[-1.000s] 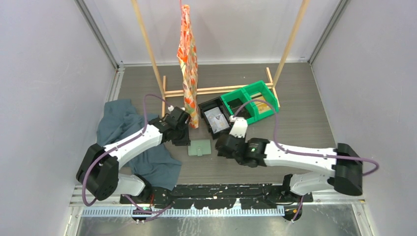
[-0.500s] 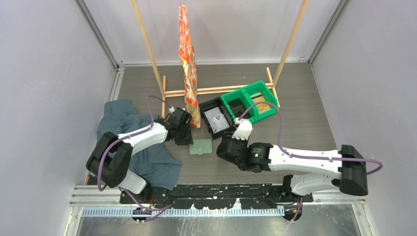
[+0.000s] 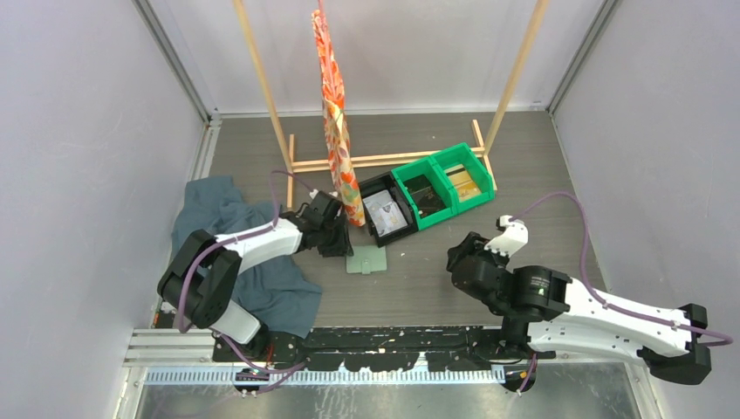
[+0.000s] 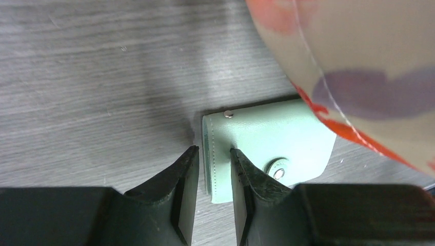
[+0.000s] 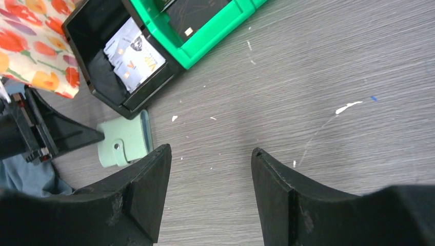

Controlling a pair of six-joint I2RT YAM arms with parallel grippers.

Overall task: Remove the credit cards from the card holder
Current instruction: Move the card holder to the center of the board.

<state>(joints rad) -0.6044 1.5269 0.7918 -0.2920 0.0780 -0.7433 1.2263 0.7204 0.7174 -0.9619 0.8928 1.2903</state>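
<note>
The card holder's closed snap tab (image 3: 366, 270) faces my base. The card holder should be turned by its stitched edge (image 4: 214, 160) with my left gripper until the tab faces my right gripper.
The card holder (image 3: 366, 259) is a small sage-green wallet lying flat and closed on the table, its snap tab showing (image 4: 272, 148) (image 5: 123, 143). My left gripper (image 3: 342, 244) is low at its left edge. The jaws (image 4: 213, 150) stand narrowly open, with the stitched edge showing in the gap and the right finger over the holder. Printed cards (image 3: 381, 209) (image 5: 134, 54) lie in the black bin. My right gripper (image 3: 462, 257) (image 5: 211, 154) is open over bare table, well right of the holder. Whether cards are inside the holder is hidden.
The black bin (image 3: 371, 188) and green bins (image 3: 441, 179) stand just behind the holder. An orange flowered cloth (image 3: 336, 113) hangs from a wooden rack (image 3: 384, 159), its hem over the left gripper. A dark teal cloth (image 3: 218, 218) lies under the left arm.
My right arm has drawn back to the right, away from the holder and bins. The left gripper has edged right onto the holder's edge with its jaws a little wider; the holder has slid slightly right.
</note>
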